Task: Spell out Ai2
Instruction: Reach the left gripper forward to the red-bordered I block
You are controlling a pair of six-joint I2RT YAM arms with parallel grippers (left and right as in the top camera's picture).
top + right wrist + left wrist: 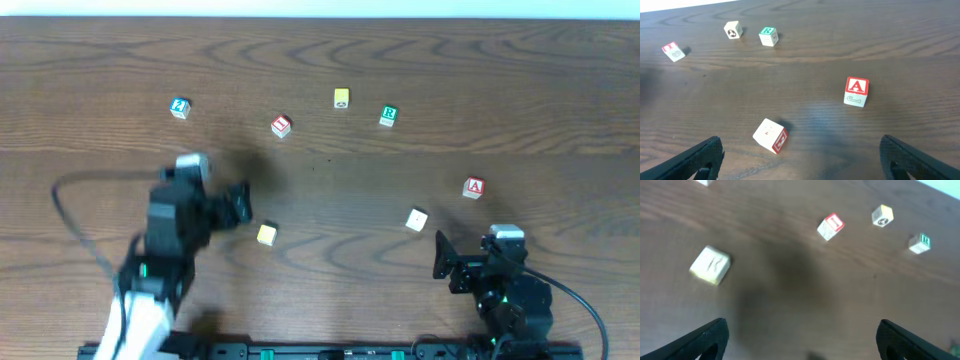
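Note:
The red "I" cube (281,126) lies at an angle to the left gripper's open fingers, so the robot should turn the fingers square to the cube's sides (281,131) before it closes them.
In the overhead view the blue "2" cube (180,107) lies far left, the red "I" cube (281,126) sits toward the middle, and the red "A" cube (474,187) lies at the right. My left gripper (240,203) is open and empty, below the "I" cube. That cube shows ahead in the blurred left wrist view (830,226), beyond the open jaws (801,337). My right gripper (445,260) is open and empty, below and left of the "A" cube. In the right wrist view the "A" cube (856,91) stands upright, ahead of the open jaws (801,157).
A yellow cube (266,234) lies just right of my left gripper. A pale cream cube (416,219) lies close in front of my right gripper (770,135). Another yellow cube (341,97) and the green "R" cube (388,116) sit at the back.

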